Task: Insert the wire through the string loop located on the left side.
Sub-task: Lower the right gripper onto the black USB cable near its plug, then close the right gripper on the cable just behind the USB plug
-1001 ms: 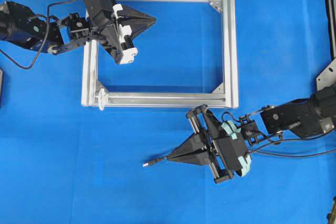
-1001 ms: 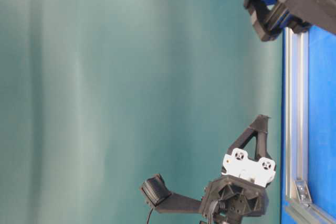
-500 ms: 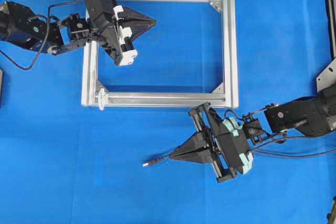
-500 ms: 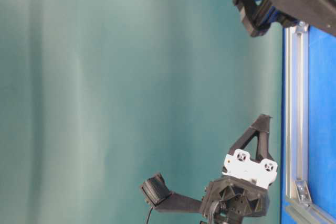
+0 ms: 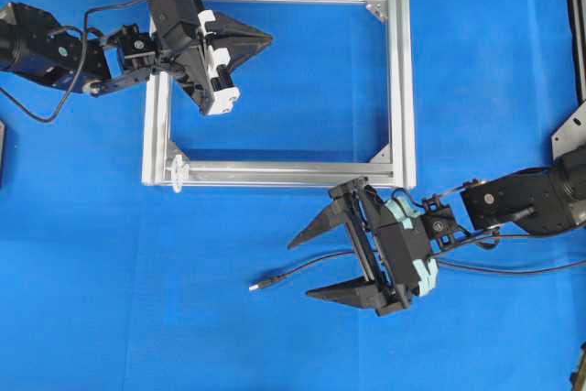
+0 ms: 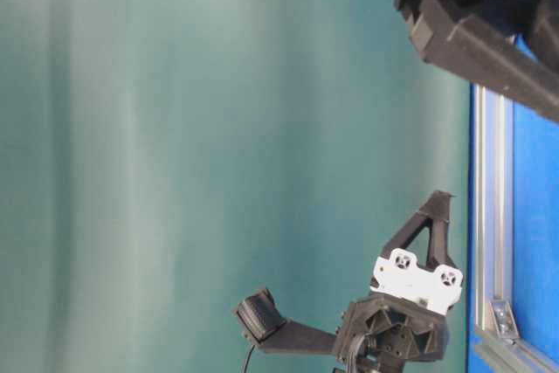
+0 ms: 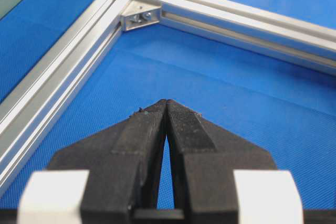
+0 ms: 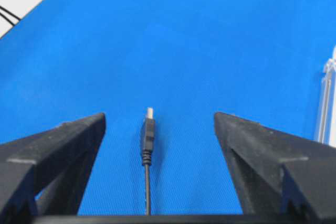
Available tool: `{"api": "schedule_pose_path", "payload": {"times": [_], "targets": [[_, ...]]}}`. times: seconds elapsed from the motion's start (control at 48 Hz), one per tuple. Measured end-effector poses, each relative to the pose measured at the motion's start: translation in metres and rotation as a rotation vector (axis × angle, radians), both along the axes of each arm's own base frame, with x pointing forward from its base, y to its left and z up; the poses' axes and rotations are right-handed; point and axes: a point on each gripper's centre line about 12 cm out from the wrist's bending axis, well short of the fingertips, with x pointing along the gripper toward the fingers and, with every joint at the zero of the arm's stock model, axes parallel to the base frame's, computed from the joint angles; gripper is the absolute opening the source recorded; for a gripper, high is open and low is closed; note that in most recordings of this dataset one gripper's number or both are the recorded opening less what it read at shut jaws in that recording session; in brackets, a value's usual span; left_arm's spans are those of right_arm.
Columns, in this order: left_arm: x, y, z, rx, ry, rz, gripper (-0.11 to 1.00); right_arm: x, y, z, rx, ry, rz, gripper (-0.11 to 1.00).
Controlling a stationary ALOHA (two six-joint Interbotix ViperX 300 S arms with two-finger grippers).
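The plug will keep pointing forward, with its black cable trailing behind, when the robot carries it, because a straight dark sleeve sits behind its pale tip.
The wire lies loose on the blue table, its pale-tipped plug pointing left and its black cable running right under my right gripper. That gripper is open wide, one finger on each side of the cable and touching nothing. The right wrist view shows the plug flat on the cloth between the spread fingers. The string loop stands at the frame's lower left corner, well left of the plug. My left gripper is shut and empty, hovering inside the frame's upper left; its closed tips point at the far corner.
The silver aluminium frame lies flat at the upper middle, with corner brackets inside. The right arm's own cables trail to the right. A metal bracket sits at the right edge. The left gripper shows low in the table-level view.
My right gripper has gone from shut on the wire to wide open, and the wire now rests free on the table. The left arm has barely moved.
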Motion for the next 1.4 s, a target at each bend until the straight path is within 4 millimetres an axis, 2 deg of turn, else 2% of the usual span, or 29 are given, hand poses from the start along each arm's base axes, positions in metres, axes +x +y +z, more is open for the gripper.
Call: {"api": "schedule_pose_path", "payload": {"times": [0.271, 0.709, 1.126, 1.188, 1.23, 1.397], "targets": [[0.0, 0.0, 0.0, -0.001, 0.001, 0.0, 0.0, 0.001, -0.002, -0.005, 0.013, 0.016, -0.019, 0.92], [-0.001, 0.0, -0.001, -0.002, 0.002, 0.002, 0.0, 0.01, 0.001, -0.064, 0.047, 0.159, -0.057, 0.91], [-0.001, 0.0, -0.001, -0.007, 0.007, 0.001, 0.0, 0.014, 0.002, -0.068, 0.047, 0.158, -0.057, 0.83], [-0.001, 0.0, -0.001, -0.008, 0.009, 0.001, 0.0, 0.014, 0.002, -0.068, 0.048, 0.158, -0.058, 0.78], [-0.001, 0.0, -0.002, -0.008, 0.01, 0.002, 0.0, 0.014, 0.002, -0.068, 0.048, 0.156, -0.056, 0.69], [-0.001, 0.0, -0.002, -0.009, 0.011, 0.001, 0.0, 0.014, 0.002, -0.068, 0.043, 0.15, -0.055, 0.2]]}}
